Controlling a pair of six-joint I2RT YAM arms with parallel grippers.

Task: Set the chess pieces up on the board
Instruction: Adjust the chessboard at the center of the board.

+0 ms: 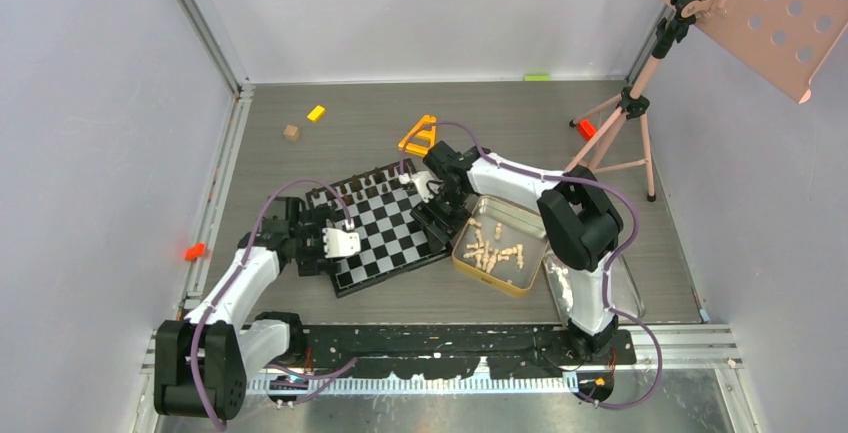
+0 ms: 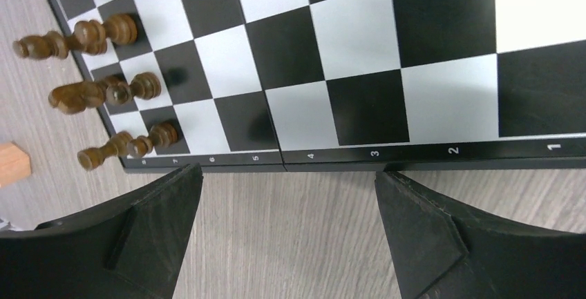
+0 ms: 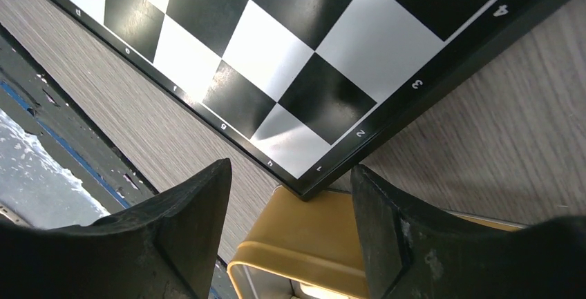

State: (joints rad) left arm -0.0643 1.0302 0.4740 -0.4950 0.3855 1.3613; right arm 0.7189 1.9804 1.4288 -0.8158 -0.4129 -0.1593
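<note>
The board sits slanted, its corner [image 3: 304, 196] against the gold tin. Next, I turn the board square before my right gripper picks up the pale chess pieces [image 1: 486, 254].
The checkered board [image 1: 385, 228] lies mid-table. Dark brown chess pieces [image 1: 350, 189] stand along its far edge and show at the left of the left wrist view [image 2: 104, 33]. Several pale chess pieces [image 1: 495, 248] lie in the gold tin [image 1: 470, 259] by the board's right corner. My left gripper [image 1: 335, 251] [image 2: 288, 172] is open over bare table at the board's numbered left edge [image 2: 373, 152], with nothing between its fingers. My right gripper [image 1: 440, 218] [image 3: 290, 168] is open above the board's corner [image 3: 304, 181] and the tin's corner [image 3: 311, 244], holding nothing.
A small wooden cube [image 1: 291, 132] [image 2: 10, 164], a yellow block [image 1: 317, 112] and an orange triangular frame [image 1: 418, 136] lie beyond the board. A pink tripod [image 1: 625, 113] stands at the back right. A red piece [image 1: 194, 250] sits by the left wall. A silver tray [image 1: 628, 288] lies by the right arm's base.
</note>
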